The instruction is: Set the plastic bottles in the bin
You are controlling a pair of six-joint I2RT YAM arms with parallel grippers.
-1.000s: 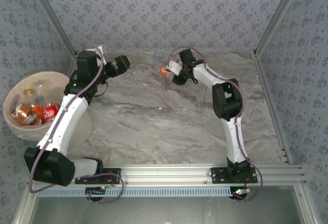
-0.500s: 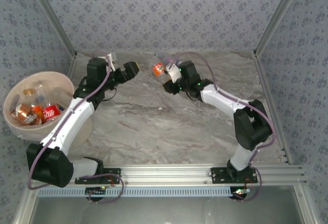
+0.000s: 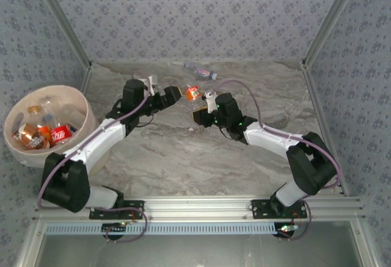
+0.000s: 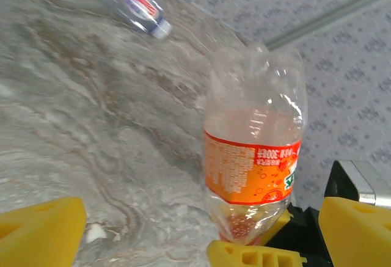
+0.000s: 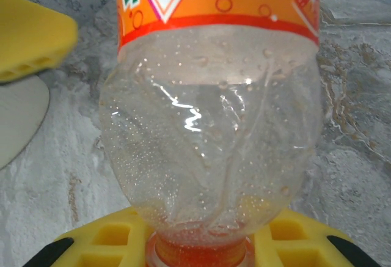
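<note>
My right gripper is holding the orange-labelled bottle by its neck (image 5: 200, 253), a long way from the bin, so my left gripper should grab the bottle's body (image 3: 192, 91) and bring it over.
My right gripper (image 3: 201, 103) is shut on the orange neck of a crushed clear bottle with an orange label (image 3: 193, 91), holding it off the table. In the right wrist view the bottle (image 5: 214, 126) rises from between my yellow pads (image 5: 104, 242). My left gripper (image 3: 170, 96) is open just left of it. In the left wrist view the bottle (image 4: 253, 151) stands ahead between its spread fingers (image 4: 40, 233), apart from both. A second clear bottle with a blue label (image 3: 200, 70) lies by the back wall. The pinkish-beige bin (image 3: 55, 88) stands far left, with several bottles (image 3: 60, 134) inside.
Patterned walls and metal frame posts (image 3: 321, 29) close in the marbled table (image 3: 183, 157) at the back and sides. The lying bottle (image 4: 142, 1) is beyond the held one in the left wrist view. The arm bases sit on the rail (image 3: 201, 209) at the near edge.
The right arm carried the orange-labelled bottle from the back toward the table's middle. The left arm swung right and forward to meet it. The bottle by the back wall came into view.
</note>
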